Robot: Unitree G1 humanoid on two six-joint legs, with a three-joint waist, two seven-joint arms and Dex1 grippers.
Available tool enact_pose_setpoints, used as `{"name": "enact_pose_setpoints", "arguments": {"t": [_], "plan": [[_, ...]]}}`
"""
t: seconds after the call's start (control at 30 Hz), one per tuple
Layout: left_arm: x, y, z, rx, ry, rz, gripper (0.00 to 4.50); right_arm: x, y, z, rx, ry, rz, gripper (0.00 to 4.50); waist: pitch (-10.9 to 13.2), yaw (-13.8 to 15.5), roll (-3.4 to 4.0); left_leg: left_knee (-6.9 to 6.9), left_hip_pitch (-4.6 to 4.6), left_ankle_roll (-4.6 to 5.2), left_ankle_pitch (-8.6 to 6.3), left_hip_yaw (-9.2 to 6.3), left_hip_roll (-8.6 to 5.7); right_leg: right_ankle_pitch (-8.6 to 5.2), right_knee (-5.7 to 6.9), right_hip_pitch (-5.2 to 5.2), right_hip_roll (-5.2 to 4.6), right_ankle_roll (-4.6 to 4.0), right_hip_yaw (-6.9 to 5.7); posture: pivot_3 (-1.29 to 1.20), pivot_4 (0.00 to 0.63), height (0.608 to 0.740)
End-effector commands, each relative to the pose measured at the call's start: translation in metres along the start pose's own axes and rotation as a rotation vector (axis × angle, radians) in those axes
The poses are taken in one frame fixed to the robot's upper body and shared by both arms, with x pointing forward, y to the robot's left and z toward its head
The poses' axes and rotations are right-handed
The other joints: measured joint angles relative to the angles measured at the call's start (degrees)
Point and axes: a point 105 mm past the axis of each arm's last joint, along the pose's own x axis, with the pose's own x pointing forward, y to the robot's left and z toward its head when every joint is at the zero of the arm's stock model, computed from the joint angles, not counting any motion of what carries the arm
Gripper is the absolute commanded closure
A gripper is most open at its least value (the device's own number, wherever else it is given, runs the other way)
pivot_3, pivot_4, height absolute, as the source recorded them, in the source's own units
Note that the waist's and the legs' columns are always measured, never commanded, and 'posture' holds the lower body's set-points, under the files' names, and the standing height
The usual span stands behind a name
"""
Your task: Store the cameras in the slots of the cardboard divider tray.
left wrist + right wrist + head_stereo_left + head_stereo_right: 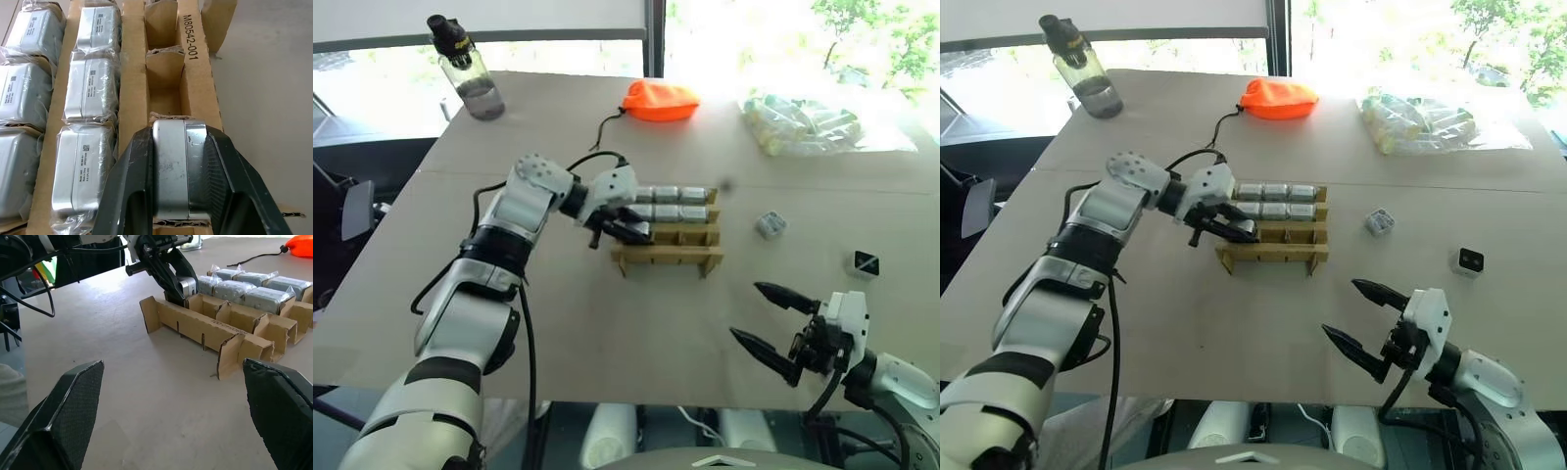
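The black-faced camera (pixel 865 263) is far away from my left gripper. My right gripper should get it and pass it to my left gripper for the next empty slot (pixel 166 95).
The cardboard divider tray (pixel 668 257) sits mid-table. Its two far rows hold several plastic-wrapped cameras (pixel 671 194). My left gripper (pixel 631 232) is shut on another camera (pixel 171 161), a silver block, held at the left end slot of the third row, partly down between the cardboard walls (pixel 195 73). The rest of that row stands empty. Two loose cameras lie to the tray's right: a grey one (pixel 770 225) and one with its black face up (pixel 867 262). My right gripper (pixel 747 310) hangs open near the table's front right, holding nothing.
At the back of the table are a water bottle (pixel 470 73) on the left, an orange drawstring pouch (pixel 661 100) in the middle, and a clear bag of colourful, rounded things (pixel 808 125) on the right. The table's front edge runs just below my right gripper.
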Motion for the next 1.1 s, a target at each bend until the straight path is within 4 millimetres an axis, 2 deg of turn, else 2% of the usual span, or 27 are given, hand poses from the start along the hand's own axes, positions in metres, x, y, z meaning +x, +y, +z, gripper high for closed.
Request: {"name": "enact_pose_setpoints", "arguments": {"t": [0.03, 0.27, 0.3, 0.4, 0.43, 0.5, 0.63, 0.73, 0.87, 1.0, 1.1], "plan": [[-0.003, 0.003, 0.003, 0.016, -0.012, 0.023, 3.74, 0.0, 0.0, 0.009, -0.048, -0.032, 0.002, 0.0, 0.0, -0.01, 0.0, 0.0, 0.0, 0.0, 0.0, 0.0, 0.0, 0.0, 0.0, 0.0, 0.0, 0.0, 0.0, 0.0, 0.15, 0.726], [-0.002, 0.005, 0.005, -0.027, -0.041, 0.036, 3.74, 0.0, -0.006, 0.005, -0.076, -0.003, -0.032, 0.0, 0.0, 0.03, 0.0, 0.0, 0.0, 0.0, 0.0, 0.0, 0.0, 0.0, 0.0, 0.0, 0.0, 0.0, 0.0, 0.0, 0.15, 0.726], [-0.003, 0.005, 0.007, -0.033, -0.047, 0.035, 2.72, 0.0, -0.006, 0.005, -0.077, -0.003, -0.032, 0.0, 0.0, 0.02, 0.0, 0.0, 0.0, 0.0, 0.0, 0.0, 0.0, 0.0, 0.0, 0.0, 0.0, 0.0, 0.0, 0.0, 0.15, 0.726], [-0.004, 0.005, 0.011, -0.031, -0.062, 0.034, 1.43, -0.001, -0.006, 0.005, -0.076, 0.0, -0.032, 0.0, -0.01, 0.01, -0.01, 0.0, 0.0, 0.0, 0.0, 0.01, 0.0, 0.0, 0.01, 0.0, 0.0, 0.0, 0.01, 0.0, 0.15, 0.726], [-0.005, 0.007, 0.013, -0.027, -0.064, 0.052, 0.81, -0.002, -0.006, 0.005, -0.076, 0.0, -0.032, 0.0, -0.01, 0.03, -0.01, 0.0, 0.01, 0.0, 0.0, 0.01, 0.0, 0.0, 0.02, 0.0, 0.0, 0.0, 0.0, 0.0, 0.15, 0.726], [-0.009, 0.008, 0.016, -0.013, -0.067, 0.056, 0.01, -0.003, -0.007, 0.005, -0.077, 0.003, -0.037, 0.0, -0.01, 0.06, -0.02, 0.01, 0.01, 0.0, 0.0, 0.0, 0.0, 0.0, 0.04, 0.0, 0.0, 0.0, 0.0, 0.0, 0.15, 0.726], [-0.024, 0.003, 0.037, 0.044, -0.143, 0.047, 0.01, -0.009, -0.019, 0.005, -0.093, 0.019, -0.103, 0.0, 0.0, -0.02, -0.03, 0.04, 0.01, 0.0, 0.0, 0.01, 0.02, 0.0, 0.05, 0.0, 0.0, 0.0, 0.02, 0.0, 0.15, 0.726], [-0.036, -0.005, 0.06, 0.07, -0.252, 0.032, 0.01, -0.019, -0.044, 0.007, -0.124, 0.036, -0.237, 0.0, -0.01, -0.01, -0.03, 0.04, 0.0, 0.0, 0.0, 0.04, 0.05, 0.0, 0.05, -0.02, -0.02, 0.0, 0.05, 0.0, 0.15, 0.726], [-0.05, -0.021, 0.086, 0.086, -0.401, 0.045, 0.01, -0.039, -0.093, 0.009, -0.166, 0.06, -0.548, 0.0, -0.01, -0.07, -0.03, 0.04, 0.04, 0.0, 0.0, 0.07, 0.07, 0.0, 0.1, -0.02, -0.07, 0.0, 0.08, 0.0, 0.15, 0.726], [-0.054, -0.039, 0.089, 0.061, -0.441, 0.082, 0.01, -0.059, -0.129, 0.005, -0.18, 0.07, -0.882, 0.0, -0.04, -0.14, 0.01, 0.01, 0.14, -0.03, 0.01, 0.1, 0.07, -0.01, 0.23, -0.02, -0.07, -0.01, 0.14, 0.0, 0.15, 0.726], [-0.058, -0.043, 0.09, 0.03, -0.461, 0.156, 0.01, -0.077, -0.145, -0.001, -0.19, 0.085, -1.126, 0.0, -0.04, -0.12, 0.02, 0.0, 0.18, -0.03, 0.01, 0.17, 0.08, -0.01, 0.28, -0.02, -0.09, -0.01, 0.29, 0.0, 0.15, 0.726]]}}
